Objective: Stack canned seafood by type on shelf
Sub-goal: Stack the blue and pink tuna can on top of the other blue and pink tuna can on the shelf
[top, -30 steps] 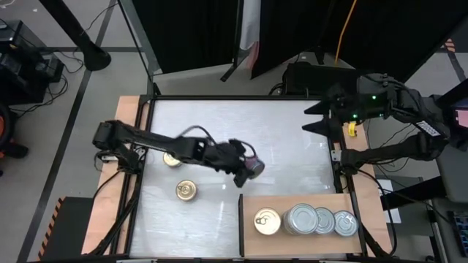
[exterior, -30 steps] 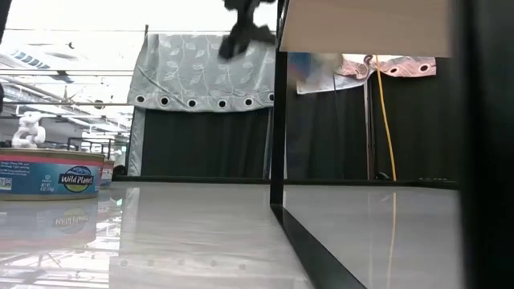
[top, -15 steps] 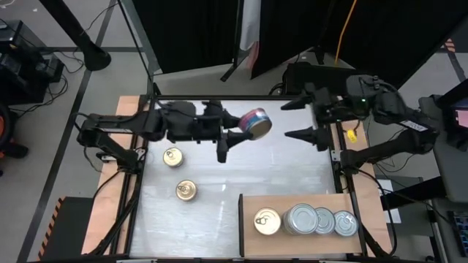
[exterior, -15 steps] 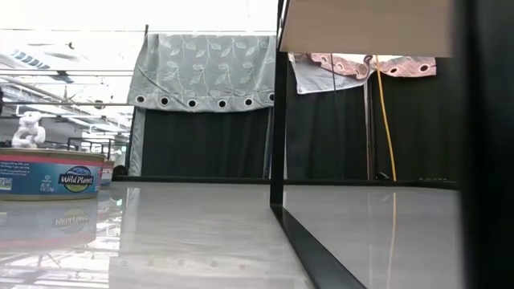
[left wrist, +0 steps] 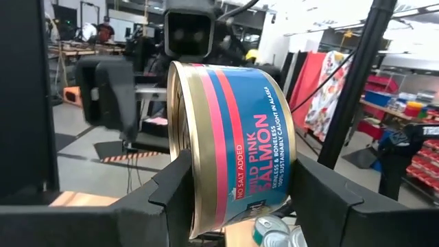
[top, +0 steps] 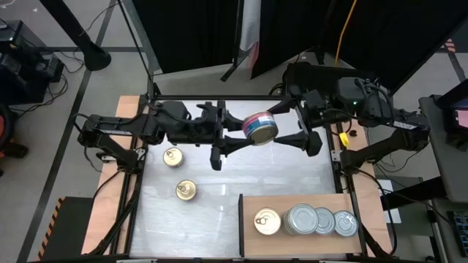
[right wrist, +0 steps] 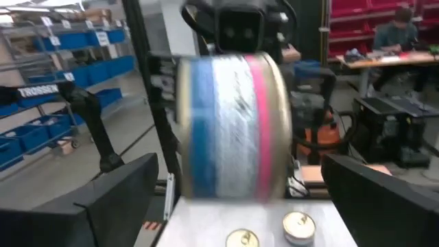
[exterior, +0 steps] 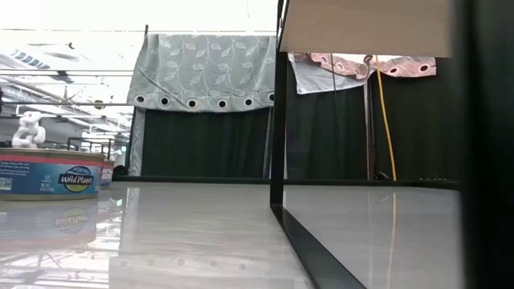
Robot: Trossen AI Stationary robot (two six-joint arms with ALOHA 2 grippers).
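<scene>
The salmon can is on edge with its bottom facing the shelf, so my right gripper should take it and turn it upright before my left gripper grasps it again.
My left gripper is raised over the far middle of the table, shut on a salmon can with a blue and pink label. My right gripper faces it from the right, open. Its fingers stand wide on either side of the can and do not touch it. The shelf, a light wooden board at the near right, carries one gold-topped can and silver-topped cans. Two gold-topped cans rest on the white tabletop at the left. My left gripper pinches the salmon can between its two fingers, one on each flat end. The fingers come level from the table's left. The can is lifted clear, high above the table, and stands on edge with its label wall toward the wrist camera.
In the low view a labelled can sits at the table's left, and a black post carries the raised board. Wooden side strips flank the tabletop. Bare tabletop lies in the middle.
My left gripper has risen with the can from low over the table's middle toward the far edge. It has rolled, so the can now stands on edge. My right gripper has moved toward the table's left, up to the can, and has stayed open.
</scene>
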